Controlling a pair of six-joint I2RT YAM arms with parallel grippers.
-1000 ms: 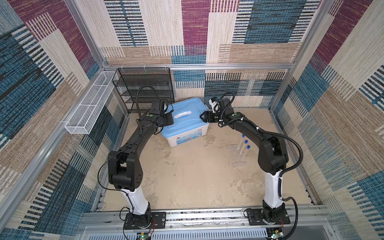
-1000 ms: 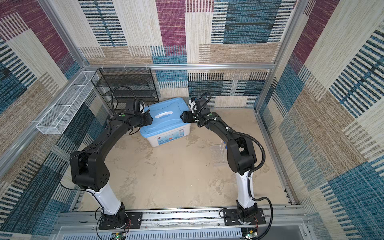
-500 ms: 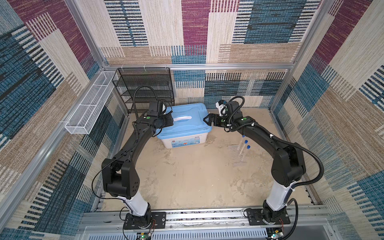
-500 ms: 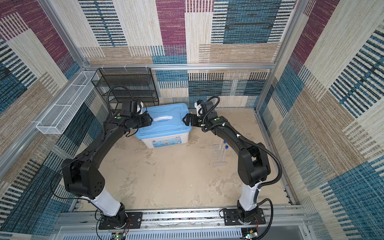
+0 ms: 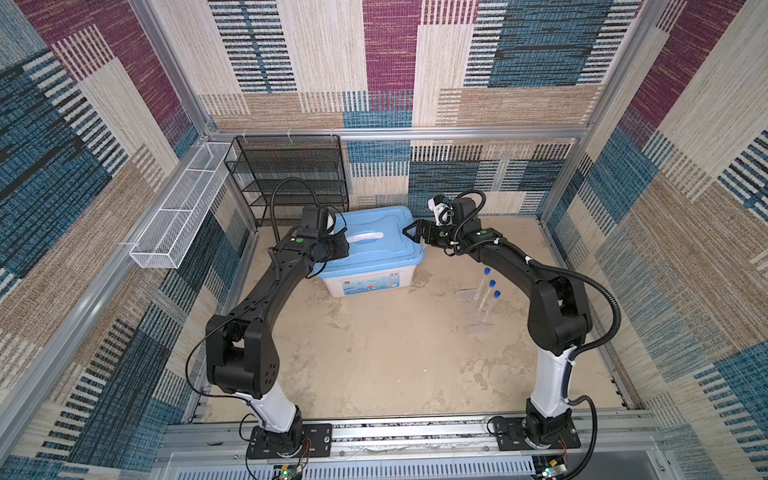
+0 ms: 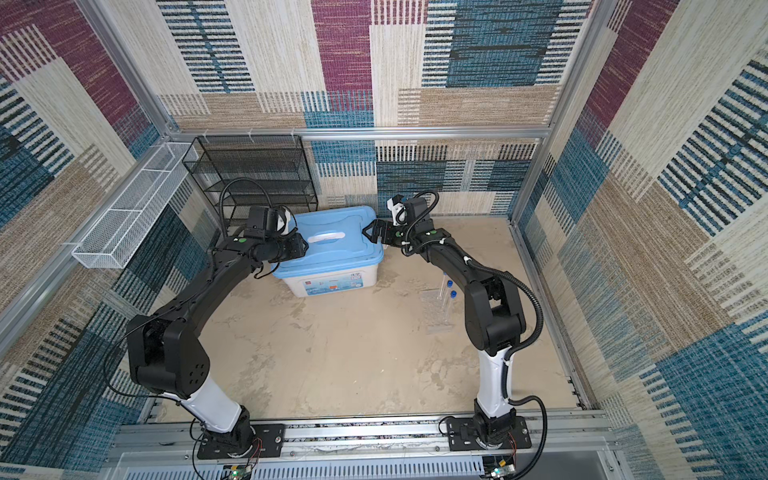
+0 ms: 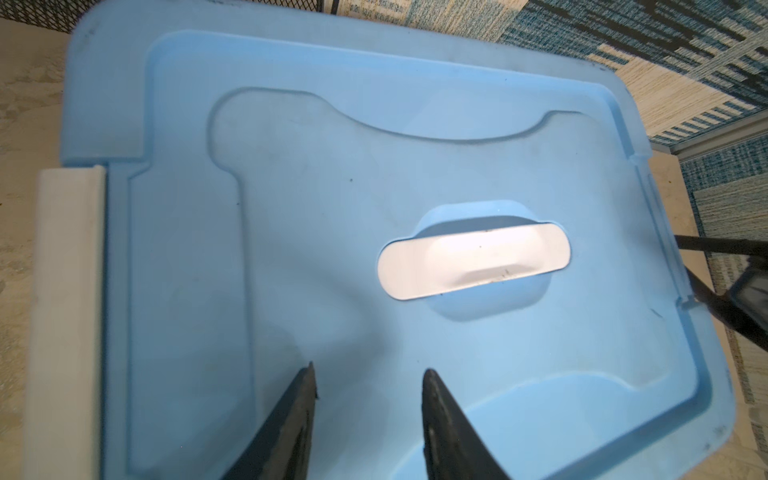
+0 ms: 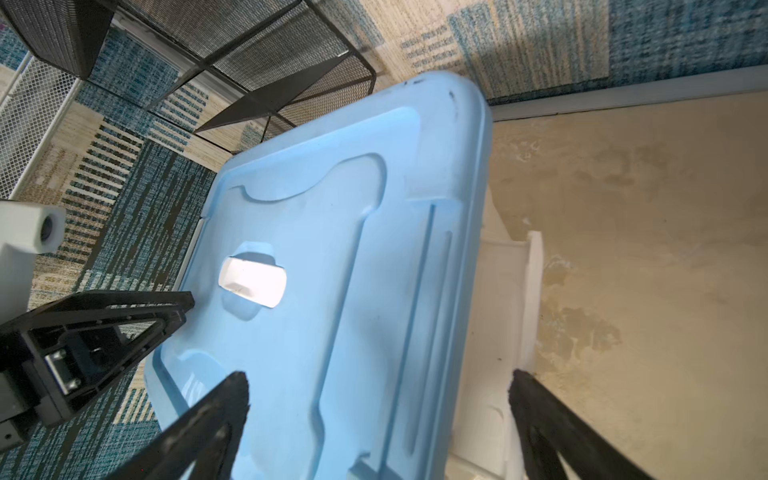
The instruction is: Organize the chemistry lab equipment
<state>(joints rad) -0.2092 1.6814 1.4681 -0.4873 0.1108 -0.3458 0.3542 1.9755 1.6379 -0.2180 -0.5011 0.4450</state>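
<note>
The white latch (image 8: 505, 352) is hanging open below the blue lid's rim (image 8: 430, 324), so next I swing it up with my right gripper and shut it over the lid's rim.
Three clear tubes with blue caps (image 5: 491, 284) (image 6: 449, 283) stand in a clear rack (image 5: 476, 328) on the sandy floor at the right, in both top views. No gripper touches them. My left gripper (image 5: 343, 242) (image 7: 369, 374) hovers over the left end of the bin's blue lid (image 7: 332, 208), jaws apart with nothing between them. My right gripper (image 5: 409, 232) (image 8: 378, 378) is wide open at the lid's right end. One fingertip (image 8: 232, 386) is over the lid (image 8: 332, 291), while the other hangs beyond the bin's edge.
The white bin (image 5: 365, 284) (image 6: 328, 284) with a white lid handle (image 7: 473, 262) stands at the back centre. A black mesh shelf (image 5: 291, 178) stands behind it on the left. A white wire basket (image 5: 183, 212) hangs on the left wall.
The right jaws have opened wider. The bin has turned slightly and now sits squarer to the front. Both arms' elbows have swung outward, and the grippers stay at the lid's ends.
</note>
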